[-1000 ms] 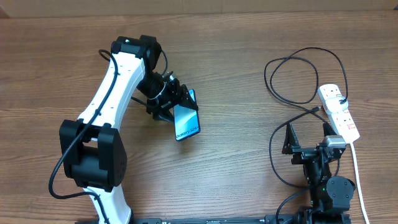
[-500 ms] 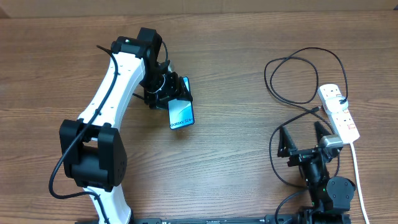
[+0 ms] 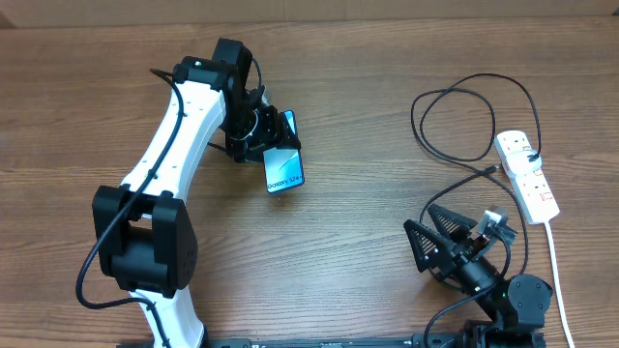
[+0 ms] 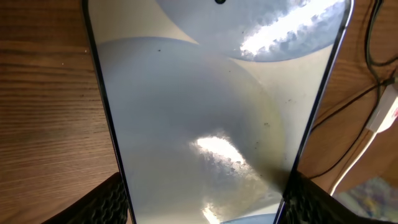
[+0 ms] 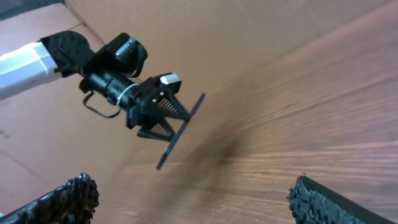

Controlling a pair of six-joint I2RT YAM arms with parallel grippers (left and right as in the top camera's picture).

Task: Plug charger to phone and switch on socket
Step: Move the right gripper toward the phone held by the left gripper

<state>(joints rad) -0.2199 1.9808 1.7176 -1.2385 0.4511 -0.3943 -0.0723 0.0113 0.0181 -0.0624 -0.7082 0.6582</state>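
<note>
The phone is in my left gripper, far from the charger cable, so next my right gripper takes the phone by its free lettered end (image 3: 285, 183) in a handover first.
My left gripper (image 3: 263, 140) is shut on the phone (image 3: 284, 169), holding it tilted above the table at the upper left; its blue screen with small text faces up. In the left wrist view the phone (image 4: 211, 106) fills the frame between both fingers. The right wrist view shows the phone (image 5: 181, 129) edge-on in the left gripper (image 5: 163, 115). My right gripper (image 3: 435, 232) is open and empty at the lower right, pointing left. The charger cable (image 3: 455, 116) loops on the table at the right, its plug tip (image 3: 495, 170) near the socket (image 3: 527, 174).
The socket's white cord (image 3: 557, 271) runs down the right edge. Bare wooden table (image 3: 368, 193) lies between the arms. The cable (image 4: 373, 37) and the socket (image 4: 388, 112) show at the right edge of the left wrist view.
The left gripper has shifted the phone up and turned it slightly. The right arm has swung so its open gripper now points left and sits lower and further left.
</note>
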